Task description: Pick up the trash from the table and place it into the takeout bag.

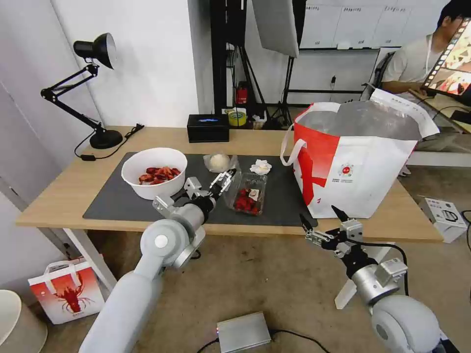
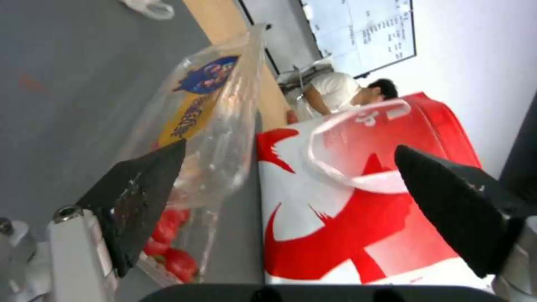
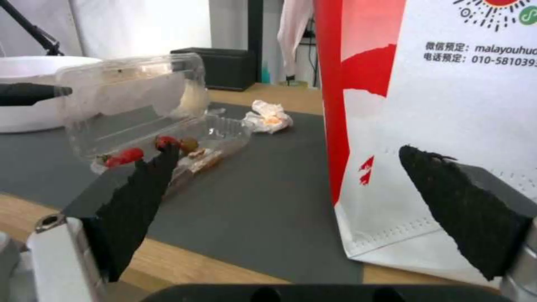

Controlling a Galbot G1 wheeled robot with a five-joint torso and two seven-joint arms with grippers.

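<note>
The raised lid is attached to the clear clamshell box along its side, so I expect the lid to fold over the red scraps when the robot pushes it shut.
On the table [image 1: 59, 196], the dark mat [image 1: 108, 206] carries a white bowl [image 1: 154, 171] of red shells, a white bun in a clear plastic bag [image 1: 218, 161], a crumpled tissue [image 1: 260, 166] and a clear clamshell box [image 1: 248, 193] with red strawberries, its lid raised. My left gripper [image 1: 226, 177] is open at the box's left side. In the left wrist view the lid [image 2: 218, 113] stands close beside one finger [image 2: 140, 197]. The takeout bag [image 1: 358, 162] stands open on the table's right part. My right gripper [image 1: 321, 220] hangs open before the table's front edge, just below the bag [image 3: 447, 105].
A black tissue box [image 1: 208, 127] and a tape roll [image 1: 238, 117] sit at the table's back edge, and a black desk lamp [image 1: 93, 88] stands at the back left. On the floor are a small crayfish-print bag [image 1: 66, 289], a grey box [image 1: 244, 332] and a white box [image 1: 444, 215].
</note>
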